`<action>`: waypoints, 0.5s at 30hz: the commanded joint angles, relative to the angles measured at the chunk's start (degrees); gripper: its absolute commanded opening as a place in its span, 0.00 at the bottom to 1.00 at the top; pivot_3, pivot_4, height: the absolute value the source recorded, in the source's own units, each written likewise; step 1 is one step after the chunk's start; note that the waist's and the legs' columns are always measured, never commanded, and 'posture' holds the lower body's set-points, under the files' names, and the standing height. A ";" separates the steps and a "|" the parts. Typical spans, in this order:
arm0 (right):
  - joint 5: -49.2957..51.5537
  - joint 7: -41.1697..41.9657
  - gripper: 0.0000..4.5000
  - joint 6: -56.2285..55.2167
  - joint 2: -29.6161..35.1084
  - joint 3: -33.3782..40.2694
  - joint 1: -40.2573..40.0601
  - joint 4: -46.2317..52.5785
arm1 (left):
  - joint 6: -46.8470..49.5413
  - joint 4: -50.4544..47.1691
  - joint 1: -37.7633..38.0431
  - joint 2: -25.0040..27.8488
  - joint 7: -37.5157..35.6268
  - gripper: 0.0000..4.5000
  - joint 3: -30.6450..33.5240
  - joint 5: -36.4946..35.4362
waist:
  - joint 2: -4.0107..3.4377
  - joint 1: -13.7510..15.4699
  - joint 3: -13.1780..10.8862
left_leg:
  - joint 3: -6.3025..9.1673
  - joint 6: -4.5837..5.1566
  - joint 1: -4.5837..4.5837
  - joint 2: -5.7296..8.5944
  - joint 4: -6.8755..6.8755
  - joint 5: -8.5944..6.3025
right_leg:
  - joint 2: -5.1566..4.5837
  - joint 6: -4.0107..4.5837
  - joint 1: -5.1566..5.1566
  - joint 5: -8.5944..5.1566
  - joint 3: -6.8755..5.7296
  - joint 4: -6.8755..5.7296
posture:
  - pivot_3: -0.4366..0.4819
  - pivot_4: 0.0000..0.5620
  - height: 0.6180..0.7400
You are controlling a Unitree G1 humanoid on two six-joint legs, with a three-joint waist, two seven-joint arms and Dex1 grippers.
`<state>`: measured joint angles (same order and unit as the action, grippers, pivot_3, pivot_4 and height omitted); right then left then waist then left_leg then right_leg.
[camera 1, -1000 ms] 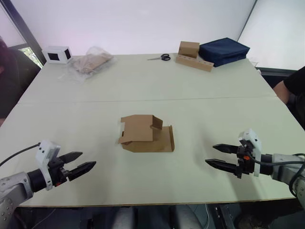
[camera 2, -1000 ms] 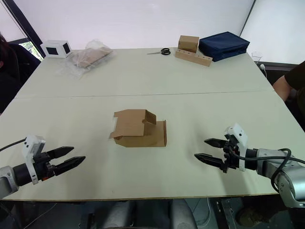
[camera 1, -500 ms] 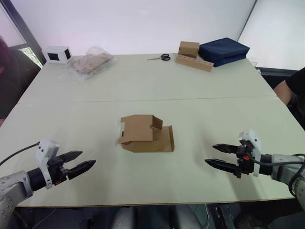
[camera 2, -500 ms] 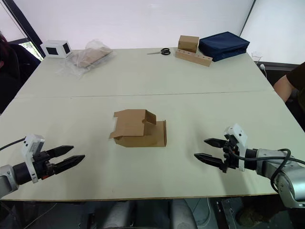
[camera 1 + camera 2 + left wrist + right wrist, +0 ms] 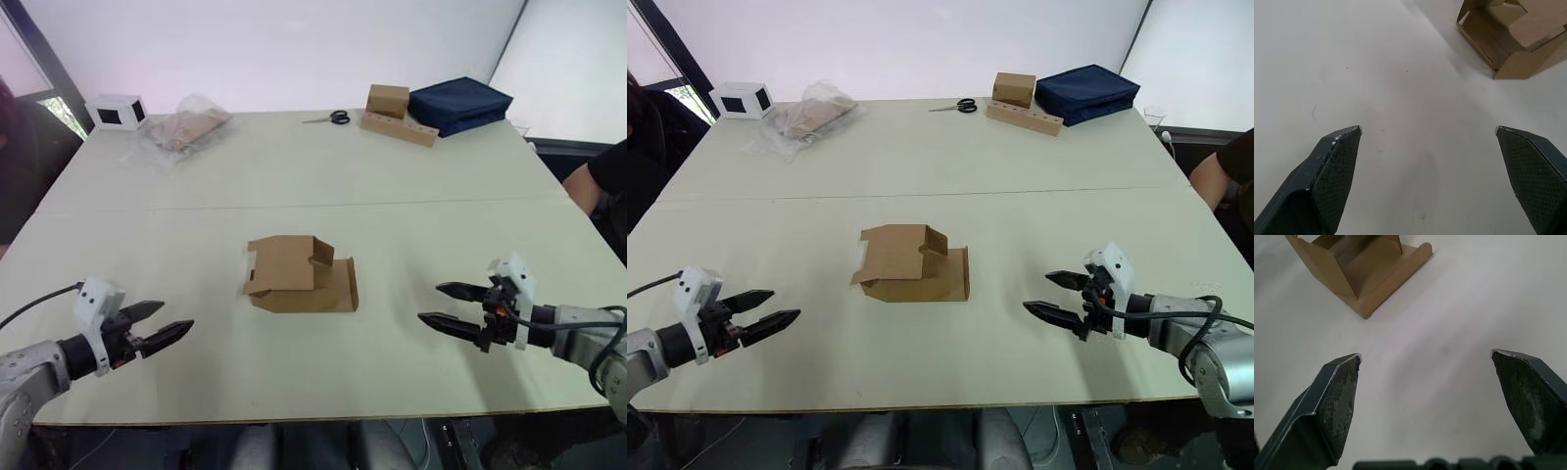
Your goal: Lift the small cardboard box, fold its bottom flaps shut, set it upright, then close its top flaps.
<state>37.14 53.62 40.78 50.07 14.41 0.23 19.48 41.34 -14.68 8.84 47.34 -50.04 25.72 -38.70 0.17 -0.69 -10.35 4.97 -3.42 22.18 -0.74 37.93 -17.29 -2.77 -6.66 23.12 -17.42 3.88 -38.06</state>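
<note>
My gripper will lift the small cardboard box [image 5: 284,264] by one side, and the box should stay square and hollow, because its sides already stand apart around its open end [image 5: 1496,35].
The small cardboard box [image 5: 299,274] lies on its side in the middle of the table, plain brown, with notched flaps [image 5: 290,259] loose at its ends. It also shows in the left wrist view [image 5: 1508,36] and the right wrist view [image 5: 1359,269]. My left gripper [image 5: 157,323] hovers open near the front left edge, well to the left of the box. Off to the box's right, my right gripper [image 5: 446,305] is open too. Neither gripper touches the box or holds anything.
At the back stand a white box with a dark window [image 5: 118,112], a clear bag of brown items [image 5: 186,127], scissors [image 5: 333,117], a brown box on a long cardboard strip [image 5: 397,113] and a navy case [image 5: 460,103]. A person's arm [image 5: 593,181] is at the right edge.
My left gripper has shifted slightly left and its fingers have stayed just as wide open. My right gripper has edged up and back a little. The box has not moved.
</note>
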 commanded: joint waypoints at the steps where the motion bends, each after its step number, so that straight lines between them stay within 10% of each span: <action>1: 0.30 0.33 0.99 -0.84 2.10 0.61 1.11 7.10 | 12.16 3.67 -7.01 6.55 -2.67 1.00 1.45 -7.59 | 0.00 -0.07 0.00 | 0.01 0.00 0.00 0.00 0.00 0.00 | 0.01 0.00 0.00 0.00 -0.01 -0.02 | 0.48 0.27 1.00; 5: -1.53 -1.15 0.99 -1.54 2.06 -3.78 2.03 14.95 | 30.45 14.15 -23.19 10.53 -6.04 1.00 -2.86 -17.46 | 0.01 -0.33 -0.01 | 0.05 0.01 0.01 0.00 0.02 0.00 | 0.08 -0.01 0.02 0.00 -0.04 -0.04 | 0.48 0.27 1.00; 15: -3.39 -9.09 0.99 0.10 -1.47 -9.31 2.70 22.83 | 41.78 32.31 -43.75 3.28 -9.93 1.00 -17.84 -15.51 | 0.02 -0.53 -0.02 | 0.03 0.04 0.03 0.01 0.08 -0.02 | 0.08 -0.01 0.08 -0.01 0.00 -0.09 | 0.48 0.27 1.00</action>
<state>33.91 46.11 40.90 49.13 4.91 2.59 39.90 82.33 15.01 -32.57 51.18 -58.35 9.35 -55.35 0.18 -1.22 -10.37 5.00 -3.38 22.21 -0.72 38.01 -17.31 -2.69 -6.67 23.20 -17.43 3.89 -38.14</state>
